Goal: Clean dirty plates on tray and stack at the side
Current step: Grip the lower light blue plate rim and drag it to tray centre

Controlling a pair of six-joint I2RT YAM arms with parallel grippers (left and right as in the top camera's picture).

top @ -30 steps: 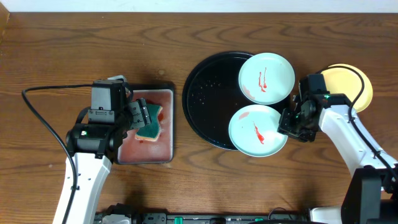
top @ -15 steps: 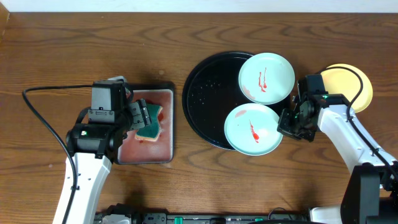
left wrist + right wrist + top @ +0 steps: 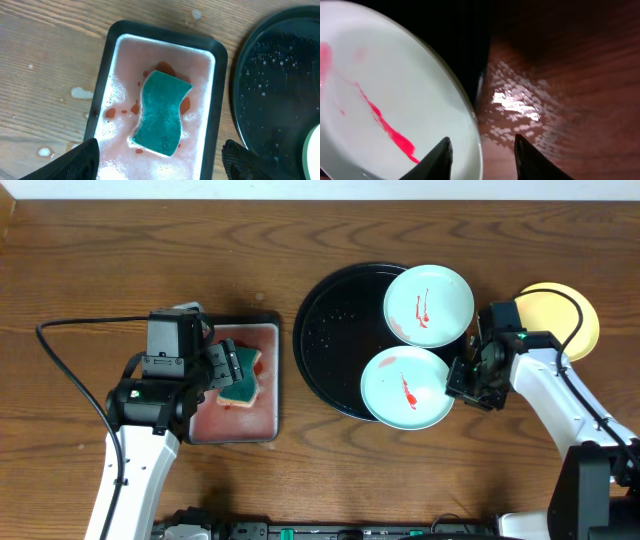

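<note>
The front plate hangs over the round black tray's rim, so next my right gripper grabs the plate's edge and shifts it inward onto the tray (image 3: 342, 352) before scrubbing.
Two mint-white plates with red sauce streaks lie on the round black tray (image 3: 335, 330): one at the back right (image 3: 428, 305), one at the front right (image 3: 407, 387), overhanging the tray's rim. My right gripper (image 3: 462, 378) is open, its jaws straddling the front plate's right rim (image 3: 385, 100); one finger is over the plate and the other over the table (image 3: 482, 157). The pale yellow plate (image 3: 565, 315) lies on the table at the right, partly hidden by the right arm. My left gripper (image 3: 225, 368) is open and empty (image 3: 160, 167) above the teal sponge (image 3: 161, 112).
The sponge (image 3: 242, 380) lies in a small rectangular black tray (image 3: 272, 380) of pinkish foamy water (image 3: 120, 75) at the left. The round tray's wet rim (image 3: 240, 100) is close to its right side. Water drops dot the wood around it.
The front mint plate has slid a little to the left, further onto the round tray, with my right gripper following at its rim. The left arm has not moved.
</note>
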